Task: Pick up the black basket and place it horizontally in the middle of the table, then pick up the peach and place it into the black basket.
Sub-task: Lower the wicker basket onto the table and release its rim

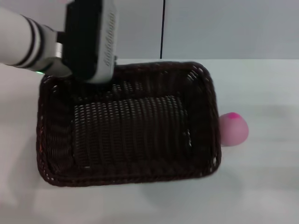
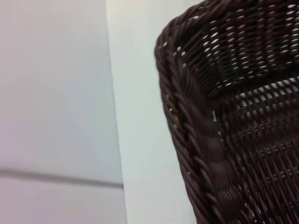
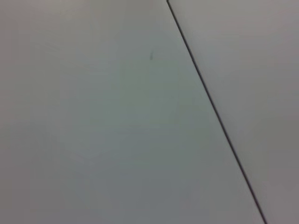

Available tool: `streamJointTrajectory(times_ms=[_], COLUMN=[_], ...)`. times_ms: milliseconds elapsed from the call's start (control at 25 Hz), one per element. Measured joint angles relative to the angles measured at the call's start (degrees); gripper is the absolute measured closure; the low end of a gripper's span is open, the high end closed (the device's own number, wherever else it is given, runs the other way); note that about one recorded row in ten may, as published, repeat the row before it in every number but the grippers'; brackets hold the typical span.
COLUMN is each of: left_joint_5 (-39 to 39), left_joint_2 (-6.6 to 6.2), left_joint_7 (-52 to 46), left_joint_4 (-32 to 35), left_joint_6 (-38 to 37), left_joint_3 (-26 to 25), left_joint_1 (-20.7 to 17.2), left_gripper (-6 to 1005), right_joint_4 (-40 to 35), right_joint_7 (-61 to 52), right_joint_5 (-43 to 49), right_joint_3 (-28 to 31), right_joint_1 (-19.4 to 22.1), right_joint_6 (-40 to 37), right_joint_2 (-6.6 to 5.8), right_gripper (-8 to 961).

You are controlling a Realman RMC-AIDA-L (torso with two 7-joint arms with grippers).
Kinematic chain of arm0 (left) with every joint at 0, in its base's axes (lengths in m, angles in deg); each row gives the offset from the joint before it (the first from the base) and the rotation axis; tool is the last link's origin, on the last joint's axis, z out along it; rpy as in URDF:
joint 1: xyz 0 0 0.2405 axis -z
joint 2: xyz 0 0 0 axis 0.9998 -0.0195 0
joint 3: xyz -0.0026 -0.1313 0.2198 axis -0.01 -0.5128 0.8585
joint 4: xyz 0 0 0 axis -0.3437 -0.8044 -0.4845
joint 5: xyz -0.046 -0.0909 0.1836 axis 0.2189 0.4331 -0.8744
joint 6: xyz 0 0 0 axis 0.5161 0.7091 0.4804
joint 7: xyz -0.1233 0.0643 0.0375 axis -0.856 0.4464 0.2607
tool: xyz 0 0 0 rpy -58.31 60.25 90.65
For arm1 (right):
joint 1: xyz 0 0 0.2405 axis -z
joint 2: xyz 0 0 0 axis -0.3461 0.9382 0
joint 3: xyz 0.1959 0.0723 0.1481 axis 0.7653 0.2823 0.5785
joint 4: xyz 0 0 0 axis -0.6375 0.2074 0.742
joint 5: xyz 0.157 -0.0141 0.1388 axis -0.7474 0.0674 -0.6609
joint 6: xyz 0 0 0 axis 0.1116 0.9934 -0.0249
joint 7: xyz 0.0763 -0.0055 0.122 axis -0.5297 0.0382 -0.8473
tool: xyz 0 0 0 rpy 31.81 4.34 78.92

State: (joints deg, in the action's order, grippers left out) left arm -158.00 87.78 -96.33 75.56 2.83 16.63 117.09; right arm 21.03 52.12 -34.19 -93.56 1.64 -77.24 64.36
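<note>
The black basket sits at a slant and away from the table's middle, so the robot's left gripper should straighten it by its far rim before the robot takes the peach.
The black basket sits tilted on the white table, its far side raised, long side running left to right, with nothing inside it. The pink peach rests on the table against the basket's right side, magenta spot up. My left gripper hangs over the basket's far-left corner, close to the rim; its body hides the fingers. The left wrist view shows the far-right corner's braided rim. The right gripper is out of view.
A grey wall with a dark vertical seam stands behind the table. The right wrist view shows only a plain grey surface with a dark seam. White tabletop lies in front of and to the right of the basket.
</note>
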Motion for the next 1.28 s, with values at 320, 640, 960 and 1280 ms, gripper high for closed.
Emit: streamJointTrajectory(times_ms=[320, 640, 960, 1280], left_joint_5=[0.5, 0.7, 0.2, 0.2], left_joint_2=[0.11, 0.09, -0.07, -0.07], left_joint_7=[0.0, -5.0, -11.5, -14.6], left_joint_4=[1.1, 0.7, 0.8, 0.4], left_joint_6=[3.0, 4.4, 4.3, 7.1], left_joint_3=[6.4, 6.8, 7.8, 9.1], left_joint_1=[-0.9, -2.3, -3.7, -4.0], left_gripper=[739, 719, 699, 680], right_joint_4=[-0.1, -0.1, -0.1, -0.1], right_joint_7=[-0.1, -0.1, -0.1, -0.1], right_joint_5=[0.0, 0.0, 0.0, 0.4], right_joint_3=[0.6, 0.6, 0.6, 0.5], right_joint_1=[0.5, 0.5, 0.3, 0.5], right_joint_6=[0.3, 0.8, 1.5, 1.7], right_joint_2=[-0.01, -0.01, -0.05, -0.1], right_gripper=[342, 348, 354, 361])
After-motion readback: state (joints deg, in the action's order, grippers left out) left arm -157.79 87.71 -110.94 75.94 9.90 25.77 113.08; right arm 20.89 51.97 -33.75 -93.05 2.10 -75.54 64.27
